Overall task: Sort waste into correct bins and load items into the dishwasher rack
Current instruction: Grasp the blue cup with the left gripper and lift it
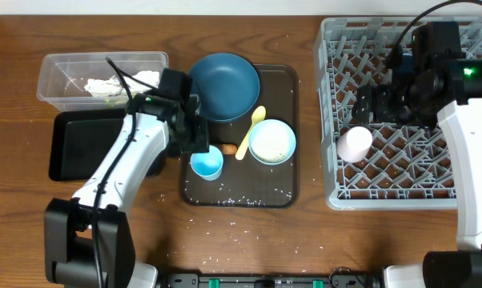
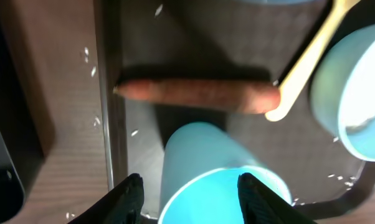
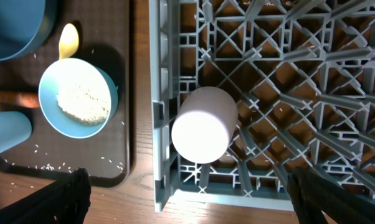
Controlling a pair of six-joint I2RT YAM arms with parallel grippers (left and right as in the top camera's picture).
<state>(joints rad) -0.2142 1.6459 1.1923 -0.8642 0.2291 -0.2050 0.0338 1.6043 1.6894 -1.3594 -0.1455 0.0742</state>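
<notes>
Next, I lift the light blue cup [image 1: 206,164] with my left gripper and hand it to my right gripper above the tray [image 1: 243,126], because the cup stands far from the dishwasher rack.
My left gripper [image 1: 199,149] hangs open over the light blue cup [image 2: 206,162] on the brown tray. One finger [image 2: 128,196] is outside the cup's left wall and the other is over its mouth. Beyond the cup lie the orange carrot [image 2: 200,95], the pale yellow spoon [image 2: 306,62] and the bowl [image 2: 356,93], which holds rice [image 3: 81,99]. The pink cup [image 3: 203,124] rests tilted in the grey dishwasher rack [image 3: 287,74] near its left wall. My right gripper [image 3: 187,190] stands wide open above it, holding nothing.
The dark blue dish [image 1: 224,86] sits at the back of the brown serving tray [image 1: 289,184]. The clear tub [image 1: 57,68] holds white napkins [image 1: 105,85], and the black tray [image 1: 73,148] lies in front of it. Loose rice grains [image 1: 241,202] are scattered on the tray and table.
</notes>
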